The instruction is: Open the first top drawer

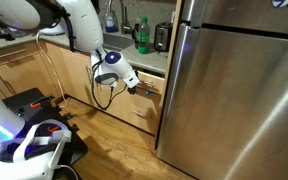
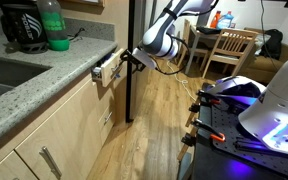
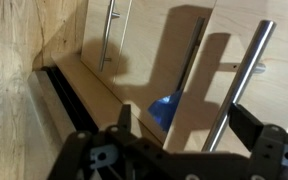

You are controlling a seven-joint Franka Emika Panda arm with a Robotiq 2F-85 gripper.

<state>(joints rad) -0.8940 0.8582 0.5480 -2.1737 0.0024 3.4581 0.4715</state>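
The first top drawer's metal bar handle lies close to one finger of my open gripper, so next I shift to centre the bar before closing and pulling.
The first top drawer is a shallow light-wood front just under the countertop, beside the fridge; it also shows in an exterior view as the first top drawer. It is ajar. My gripper hangs right in front of it, jaws open, and my gripper reaches in from the room side. In the wrist view my gripper straddles the drawer's metal bar handle. The bar lies close to the right finger, and nothing is clamped.
A stainless fridge stands right next to the drawers. Taller drawer fronts sit below. On the counter are a green bottle and a dark appliance. Another bar handle shows on a nearby front. Chairs stand behind.
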